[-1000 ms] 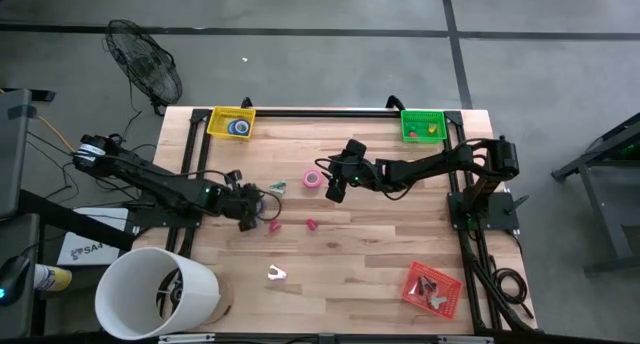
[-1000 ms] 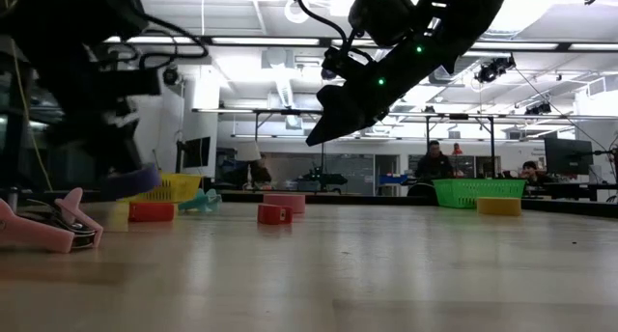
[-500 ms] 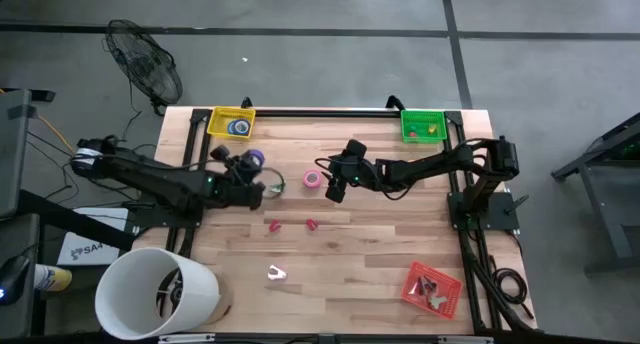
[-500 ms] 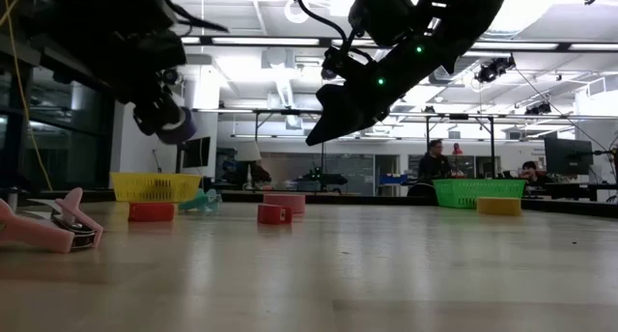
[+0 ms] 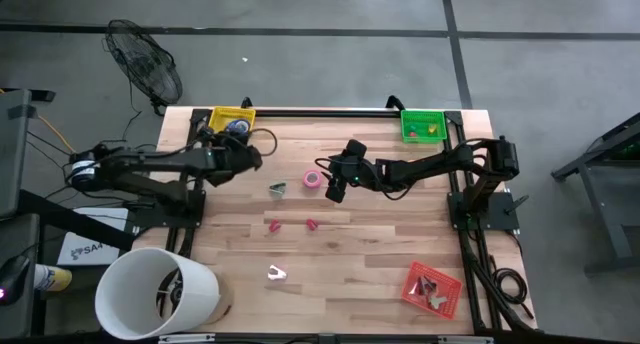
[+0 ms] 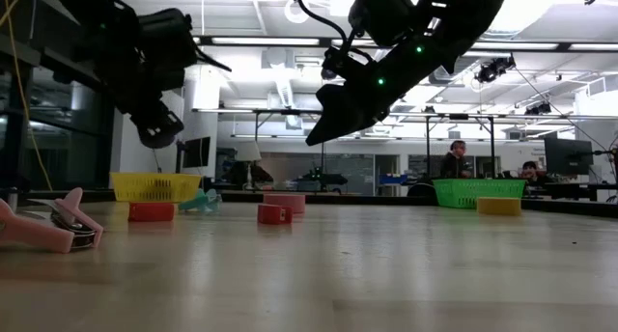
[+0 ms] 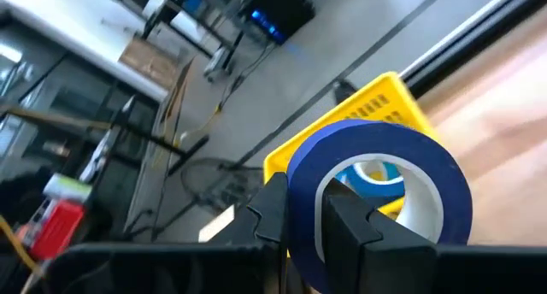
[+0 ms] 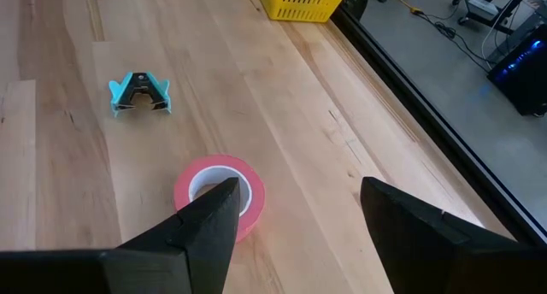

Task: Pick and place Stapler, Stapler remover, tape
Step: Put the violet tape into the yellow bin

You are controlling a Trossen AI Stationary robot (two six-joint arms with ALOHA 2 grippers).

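Note:
The blue tape roll (image 7: 449,191) hangs above the yellow basket's rim, so I keep moving my left gripper over the basket (image 5: 226,118) and let the roll go inside.
My left gripper (image 5: 246,147) hangs in the air just near of the yellow basket (image 5: 231,121) at the table's far left, shut on a blue tape roll (image 7: 376,187). Another blue and white roll (image 7: 373,174) lies in that basket. In the low view this gripper (image 6: 156,129) is well above the table. My right gripper (image 5: 335,190) is open and hovers just right of the pink tape roll (image 5: 313,179), which lies flat on the wood (image 8: 219,194). A teal staple remover (image 5: 277,188) lies to the left of it. My left gripper holds the blue tape roll by its ring wall (image 7: 301,210), pinched with one finger (image 7: 346,230) inside the hole and the other finger (image 7: 272,204) outside. The roll is lifted clear of the table and stands on edge beyond the fingertips, over the basket's near side.
Two small red pieces (image 5: 272,225) (image 5: 311,224) and a pink staple remover (image 5: 277,274) lie mid-table. A pink staple remover (image 6: 46,231) shows at the low view's left. A green basket (image 5: 422,124) sits far right, a red basket (image 5: 432,289) near right, and a white bucket (image 5: 155,294) near left.
My left gripper has risen from the table near the red pieces and swung toward the far left, up to the yellow basket, carrying the blue tape roll lifted clear the whole way. My right arm has kept still.

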